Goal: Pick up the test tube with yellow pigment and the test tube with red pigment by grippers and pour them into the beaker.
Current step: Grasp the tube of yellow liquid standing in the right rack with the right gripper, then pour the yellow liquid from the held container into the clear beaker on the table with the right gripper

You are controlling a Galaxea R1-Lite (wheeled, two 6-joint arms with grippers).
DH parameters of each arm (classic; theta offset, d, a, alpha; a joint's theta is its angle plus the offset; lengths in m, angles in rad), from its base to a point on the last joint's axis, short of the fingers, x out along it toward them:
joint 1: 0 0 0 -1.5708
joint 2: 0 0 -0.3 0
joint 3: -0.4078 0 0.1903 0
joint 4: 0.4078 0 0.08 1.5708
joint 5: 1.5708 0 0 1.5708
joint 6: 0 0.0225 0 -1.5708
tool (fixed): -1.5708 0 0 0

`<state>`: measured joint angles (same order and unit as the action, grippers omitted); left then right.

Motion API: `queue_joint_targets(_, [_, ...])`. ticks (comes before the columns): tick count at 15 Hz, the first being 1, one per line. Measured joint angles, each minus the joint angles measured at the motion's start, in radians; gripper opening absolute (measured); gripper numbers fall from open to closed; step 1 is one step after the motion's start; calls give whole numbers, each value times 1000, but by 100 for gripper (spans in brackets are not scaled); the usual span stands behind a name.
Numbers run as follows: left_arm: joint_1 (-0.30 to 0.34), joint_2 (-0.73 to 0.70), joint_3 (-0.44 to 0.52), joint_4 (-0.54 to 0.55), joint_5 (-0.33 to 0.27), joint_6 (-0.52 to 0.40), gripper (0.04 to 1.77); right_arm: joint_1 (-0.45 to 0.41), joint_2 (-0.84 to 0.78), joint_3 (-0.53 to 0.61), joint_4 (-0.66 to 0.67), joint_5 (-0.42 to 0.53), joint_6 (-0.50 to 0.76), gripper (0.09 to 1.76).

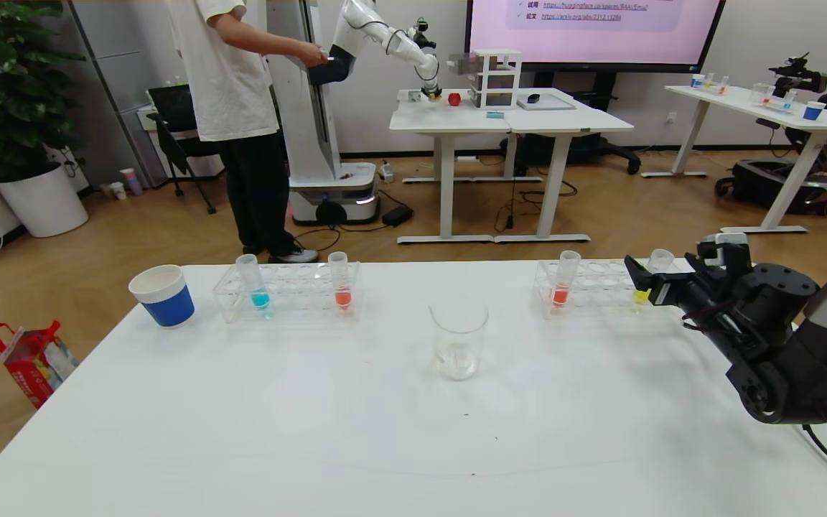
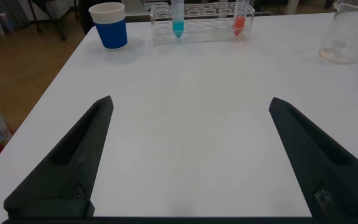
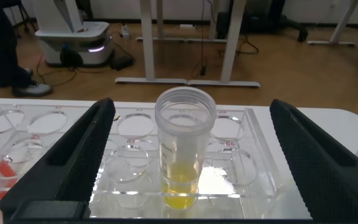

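The yellow pigment (image 1: 641, 296) sits in a pool low under the test tube's open rim (image 3: 185, 102), so I expect it to flow out in a thin stream when I pour it.
The test tube with yellow pigment (image 3: 182, 155) stands upright in the clear right rack (image 1: 593, 291). My right gripper (image 3: 191, 104) is open, with one finger on each side of the tube and not touching it. In the head view the gripper (image 1: 647, 283) partly hides this tube (image 1: 659, 262). An orange-red tube (image 1: 564, 281) stands in the same rack. Another orange-red tube (image 1: 340, 281) stands in the left rack (image 1: 288, 291). The beaker (image 1: 459, 341) stands between the racks, nearer me. My left gripper (image 2: 191, 101) is open and empty above bare table, out of the head view.
A cyan-blue tube (image 1: 252, 283) stands in the left rack. A white-and-blue paper cup (image 1: 162, 294) sits at the far left of the white table (image 1: 313, 431). A red bag (image 1: 29, 359) lies on the floor. A person and another robot are far behind.
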<state>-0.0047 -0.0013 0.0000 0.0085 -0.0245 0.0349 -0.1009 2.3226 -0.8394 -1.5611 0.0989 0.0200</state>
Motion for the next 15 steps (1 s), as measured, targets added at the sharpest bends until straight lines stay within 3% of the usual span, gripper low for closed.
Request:
queue_joint_targets(5, [0,0,0,0,0,0,175,0,42,-51,0,18,-2,172])
queue_joint_targets(6, [0,0,0,0,0,0,175,0,46,-53,0,19,-2,157])
queue_joint_targets(7, [0,0,0,0,0,0,175,0,49,-53,0,20,-2,128])
queue_joint_targets(9, [0,0,0,0,0,0,175,2,50,-54,0,21,-2,45])
queue_joint_targets(10, [0,0,0,0,0,0,175,1,49,-54,1,20,-2,36])
queue_joint_targets(11, [0,0,0,0,0,0,175,1,48,-55,1,19,-2,58])
queue_joint_targets(15, [0,0,0,0,0,0,175,1,41,-55,0,20,-2,50])
